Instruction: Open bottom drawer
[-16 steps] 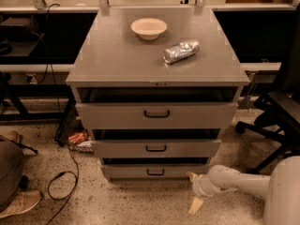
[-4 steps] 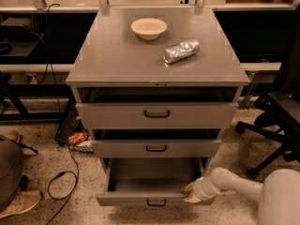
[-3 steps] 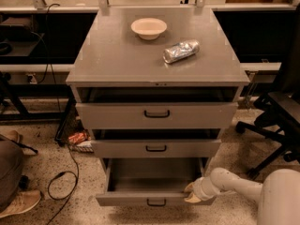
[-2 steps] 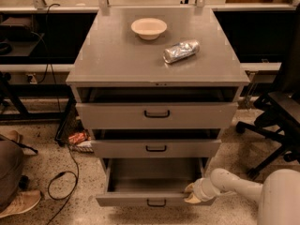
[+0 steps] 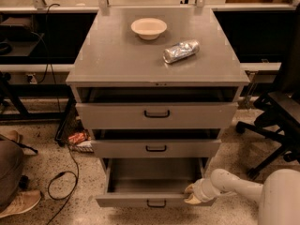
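Observation:
My gripper should move back and straddle the panel before it pulls the bottom drawer further, because its fingers lie across the top edge of the front panel at its corner.
The bottom drawer of the grey metal cabinet stands pulled well out. Its plain grey inside shows and looks empty. Its small black bar handle is on the low front panel. My gripper is at the right end of the drawer's front panel, its pale fingertips at the panel's top edge. My white arm reaches in from the lower right. The middle drawer and top drawer sit above, each slightly out.
A cream bowl and a crumpled silver bag lie on the cabinet top. A black office chair stands at the right. A person's leg and shoe, a black cable and litter are on the floor at left.
Over five seconds the bottom drawer has gone from nearly closed to pulled well out, with my gripper moving to its right front corner. In the last second nothing has visibly moved.

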`<state>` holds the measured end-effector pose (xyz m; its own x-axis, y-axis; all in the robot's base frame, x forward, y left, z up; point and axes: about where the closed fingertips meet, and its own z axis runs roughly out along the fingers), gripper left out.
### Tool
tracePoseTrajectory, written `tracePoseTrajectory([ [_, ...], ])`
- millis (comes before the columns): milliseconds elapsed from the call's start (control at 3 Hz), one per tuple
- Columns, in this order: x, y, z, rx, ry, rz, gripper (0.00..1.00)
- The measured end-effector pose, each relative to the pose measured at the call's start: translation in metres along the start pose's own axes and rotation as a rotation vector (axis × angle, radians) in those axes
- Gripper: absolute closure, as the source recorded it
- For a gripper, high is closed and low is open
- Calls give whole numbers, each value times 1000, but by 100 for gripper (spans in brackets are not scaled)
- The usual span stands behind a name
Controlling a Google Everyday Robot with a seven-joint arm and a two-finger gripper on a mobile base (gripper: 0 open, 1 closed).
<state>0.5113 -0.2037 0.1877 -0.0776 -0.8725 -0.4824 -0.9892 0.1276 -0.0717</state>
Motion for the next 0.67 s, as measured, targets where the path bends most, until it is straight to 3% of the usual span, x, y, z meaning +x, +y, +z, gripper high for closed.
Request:
tracePoseTrajectory([
  [333, 0, 0, 0, 0, 0, 0, 100],
  [667, 2, 20, 0, 3, 4, 32, 100],
])
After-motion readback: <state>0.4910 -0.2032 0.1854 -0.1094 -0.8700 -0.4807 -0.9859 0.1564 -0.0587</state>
